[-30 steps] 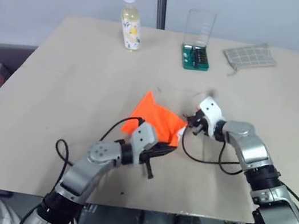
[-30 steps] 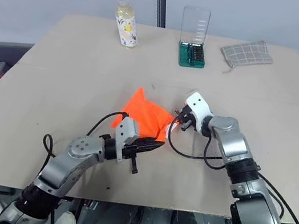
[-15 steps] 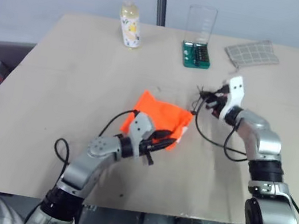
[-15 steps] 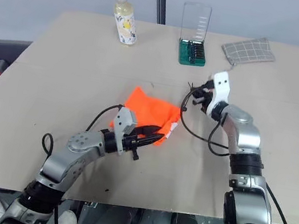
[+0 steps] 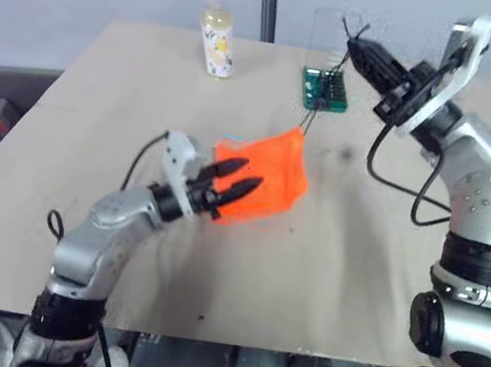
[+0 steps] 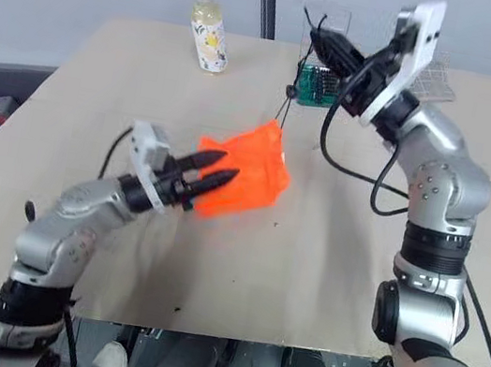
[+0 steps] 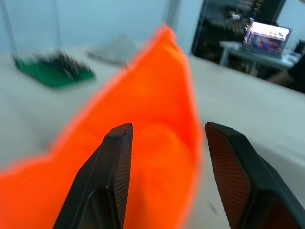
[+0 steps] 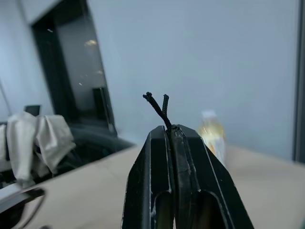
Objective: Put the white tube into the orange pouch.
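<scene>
The orange pouch [image 5: 270, 180] will sag and fold over when I lower it by the drawstring, because the thin drawstring is pulling up a soft corner [image 5: 298, 137].
The orange pouch [image 5: 271, 174] hangs tilted above the table, one corner pulled up by its thin dark drawstring [image 6: 288, 96]. High over the table's far side, my right gripper [image 5: 354, 43] is shut on that drawstring, whose two ends stick out past the fingertips [image 8: 159, 102]. My left gripper [image 5: 254, 174] is open at the pouch's lower left side, its black fingers in front of the orange fabric [image 7: 157, 95]. I cannot tell whether they touch it. The white tube is hidden.
A white-capped bottle of yellowish liquid [image 5: 216, 36] and a green tool case with a clear lid [image 5: 324, 88] stand at the table's far edge. A grey checked cloth pouch [image 6: 439, 85] lies behind my right arm. Bare tabletop [image 5: 351, 288] lies near me.
My right gripper has risen high with the drawstring, lifting the pouch off the table. My left gripper has opened, letting go of the pouch's edge, and risen to the left. The white end at the pouch's mouth no longer shows.
</scene>
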Robot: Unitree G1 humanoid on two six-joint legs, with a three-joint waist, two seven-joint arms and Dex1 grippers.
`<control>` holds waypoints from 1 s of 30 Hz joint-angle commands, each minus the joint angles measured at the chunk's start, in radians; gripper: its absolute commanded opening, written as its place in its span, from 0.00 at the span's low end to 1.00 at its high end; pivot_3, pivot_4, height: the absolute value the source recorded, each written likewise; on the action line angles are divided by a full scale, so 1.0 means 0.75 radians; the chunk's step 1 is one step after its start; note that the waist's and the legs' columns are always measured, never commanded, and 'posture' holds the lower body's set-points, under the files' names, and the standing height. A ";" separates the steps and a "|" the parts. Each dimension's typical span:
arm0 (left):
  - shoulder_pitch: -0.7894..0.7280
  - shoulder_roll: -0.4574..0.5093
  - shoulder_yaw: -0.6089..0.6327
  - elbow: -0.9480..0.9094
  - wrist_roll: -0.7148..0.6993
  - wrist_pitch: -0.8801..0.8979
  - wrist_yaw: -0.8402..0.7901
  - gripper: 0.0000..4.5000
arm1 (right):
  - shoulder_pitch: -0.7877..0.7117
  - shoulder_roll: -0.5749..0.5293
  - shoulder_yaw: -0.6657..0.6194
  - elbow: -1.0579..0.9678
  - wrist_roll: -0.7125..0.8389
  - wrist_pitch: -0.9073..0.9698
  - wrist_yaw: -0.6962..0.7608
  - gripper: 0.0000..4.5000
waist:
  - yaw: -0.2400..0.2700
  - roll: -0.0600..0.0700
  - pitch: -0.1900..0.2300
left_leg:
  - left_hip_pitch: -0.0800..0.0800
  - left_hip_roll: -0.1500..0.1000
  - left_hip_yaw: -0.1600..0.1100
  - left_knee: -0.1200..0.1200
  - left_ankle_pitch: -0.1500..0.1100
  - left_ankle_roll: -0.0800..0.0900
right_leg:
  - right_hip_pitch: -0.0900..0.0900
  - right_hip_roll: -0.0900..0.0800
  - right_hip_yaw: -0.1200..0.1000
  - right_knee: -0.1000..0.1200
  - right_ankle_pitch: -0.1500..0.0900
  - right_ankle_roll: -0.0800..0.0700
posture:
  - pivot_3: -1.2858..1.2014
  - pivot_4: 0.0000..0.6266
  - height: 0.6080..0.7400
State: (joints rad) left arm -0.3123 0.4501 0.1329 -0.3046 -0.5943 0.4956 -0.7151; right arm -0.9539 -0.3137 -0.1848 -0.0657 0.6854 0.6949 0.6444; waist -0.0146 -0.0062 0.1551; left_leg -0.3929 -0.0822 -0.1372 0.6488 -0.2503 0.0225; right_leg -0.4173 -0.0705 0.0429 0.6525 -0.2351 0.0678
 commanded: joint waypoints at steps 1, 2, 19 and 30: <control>-0.207 0.008 0.064 0.024 -0.100 0.012 -0.003 0.55 | -0.123 -0.025 -0.032 -0.057 0.070 -0.008 0.003 0.00 | 0.000 -0.001 0.001 | -0.001 0.000 0.000 0.000 0.002 -0.003 | 0.000 0.000 0.000 -0.001 0.000 0.000 | 0.52 0.24 1.00; -0.245 0.003 0.064 0.040 -0.103 0.009 -0.004 0.55 | -0.138 -0.026 -0.031 -0.050 0.077 -0.011 0.003 0.00 | 0.001 -0.001 0.001 | -0.003 0.000 -0.001 0.000 0.002 -0.003 | -0.001 0.000 -0.001 -0.002 0.000 0.000 | 0.52 0.24 1.00; -0.823 -0.322 -0.034 0.451 -0.046 -0.264 -0.054 0.55 | -0.305 -0.054 0.079 0.072 -0.050 -0.156 0.077 0.00 | -0.012 -0.002 0.001 | -0.010 0.000 0.002 0.000 0.002 -0.003 | -0.008 0.000 0.001 -0.006 0.000 0.000 | 0.52 0.24 1.00; -0.821 -0.350 -0.037 0.537 -0.048 -0.304 -0.075 0.55 | -0.282 -0.059 0.084 0.056 -0.067 -0.152 0.078 0.00 | -0.017 -0.002 0.001 | -0.010 0.000 0.002 0.001 0.002 -0.003 | -0.008 0.000 0.001 -0.005 0.000 0.000 | 0.52 0.24 1.00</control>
State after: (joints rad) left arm -0.9085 0.1943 0.0991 0.1022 -0.6287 0.2891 -0.7661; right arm -1.1583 -0.3497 -0.1138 0.0201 0.6315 0.6055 0.6992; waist -0.0276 -0.0077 0.1560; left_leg -0.4003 -0.0825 -0.1354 0.6494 -0.2488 0.0202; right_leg -0.4232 -0.0709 0.0435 0.6490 -0.2350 0.0681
